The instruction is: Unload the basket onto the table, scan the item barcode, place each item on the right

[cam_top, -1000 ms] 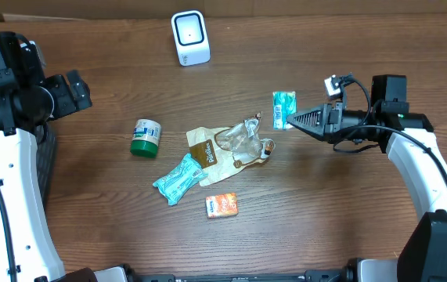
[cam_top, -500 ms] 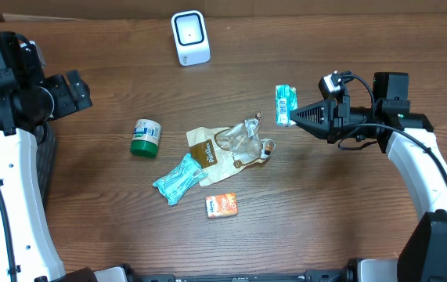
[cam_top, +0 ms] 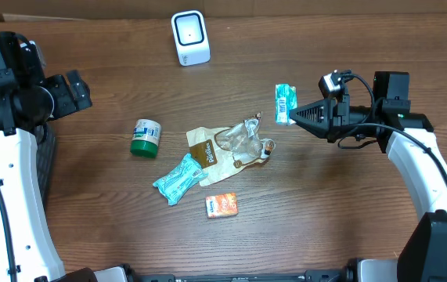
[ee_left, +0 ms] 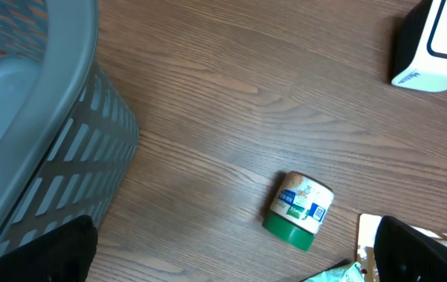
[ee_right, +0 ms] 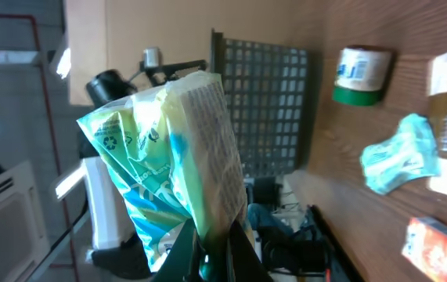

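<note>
I should roll the packet over with my right gripper and bring it above the scanner's window, because the packet's barcode panel (cam_top: 282, 104) and the white scanner's window (cam_top: 189, 29) both face up.
The item is a green and teal snack packet (cam_top: 285, 103), held up off the table with my right gripper (cam_top: 293, 116) shut on its lower edge. In the right wrist view the packet (ee_right: 168, 149) stands upright above the gripper (ee_right: 211, 244), its printed side turned toward the camera. The white scanner (cam_top: 189, 37) stands at the table's far edge, left of the packet. My left gripper (cam_top: 76, 89) hovers open at the far left with nothing between its fingers. Its two dark fingertips (ee_left: 57, 252) sit wide apart at the bottom of the left wrist view, where the scanner (ee_left: 434, 43) shows at top right.
A green-lidded jar (cam_top: 145, 137) lies on its side left of centre. A tan pouch under a clear bag (cam_top: 235, 145), a teal packet (cam_top: 179, 178) and an orange box (cam_top: 222, 204) lie mid-table. A grey slatted basket (ee_left: 27, 133) stands off the table's left side.
My right gripper has lifted the packet slightly toward the far side of the table over the last second. The left arm has not moved.
</note>
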`<state>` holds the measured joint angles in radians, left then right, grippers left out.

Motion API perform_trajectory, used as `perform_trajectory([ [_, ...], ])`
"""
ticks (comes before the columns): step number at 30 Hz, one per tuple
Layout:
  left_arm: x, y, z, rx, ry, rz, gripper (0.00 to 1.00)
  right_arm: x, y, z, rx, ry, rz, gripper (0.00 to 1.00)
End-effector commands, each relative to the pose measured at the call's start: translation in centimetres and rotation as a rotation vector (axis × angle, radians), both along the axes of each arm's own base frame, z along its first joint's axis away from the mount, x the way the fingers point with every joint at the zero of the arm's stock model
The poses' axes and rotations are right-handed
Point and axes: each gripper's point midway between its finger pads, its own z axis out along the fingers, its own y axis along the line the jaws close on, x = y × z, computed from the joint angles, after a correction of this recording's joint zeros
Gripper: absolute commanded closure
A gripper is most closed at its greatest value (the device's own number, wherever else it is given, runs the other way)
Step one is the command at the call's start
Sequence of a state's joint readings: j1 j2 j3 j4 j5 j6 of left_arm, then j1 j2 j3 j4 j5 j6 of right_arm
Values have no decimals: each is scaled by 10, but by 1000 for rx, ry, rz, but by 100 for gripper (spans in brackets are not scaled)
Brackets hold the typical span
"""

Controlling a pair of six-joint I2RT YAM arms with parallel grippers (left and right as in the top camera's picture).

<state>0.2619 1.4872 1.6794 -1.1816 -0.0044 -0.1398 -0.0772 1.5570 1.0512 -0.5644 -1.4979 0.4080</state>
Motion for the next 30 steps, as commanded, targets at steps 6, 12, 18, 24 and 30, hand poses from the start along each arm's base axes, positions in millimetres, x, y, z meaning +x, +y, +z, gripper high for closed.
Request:
perform_trajectory([
  [6, -2, 1, 5, 11, -14, 0, 0, 6, 34, -63, -418, 17, -63, 96],
  [12, -2, 1, 5, 11, -15, 0, 0, 25, 39, -58, -738, -44, -138, 96],
  [18, -2, 1, 5, 11, -15, 0, 0, 89, 38, -5, -1054, -210, -245, 96],
  [24, -2, 1, 5, 11, -15, 0, 0, 181, 67, 22, -1229, -495, -348, 96],
  [30, -2, 1, 5, 11, -15, 0, 1, 251, 82, 13, -1548, -824, -525, 96],
])
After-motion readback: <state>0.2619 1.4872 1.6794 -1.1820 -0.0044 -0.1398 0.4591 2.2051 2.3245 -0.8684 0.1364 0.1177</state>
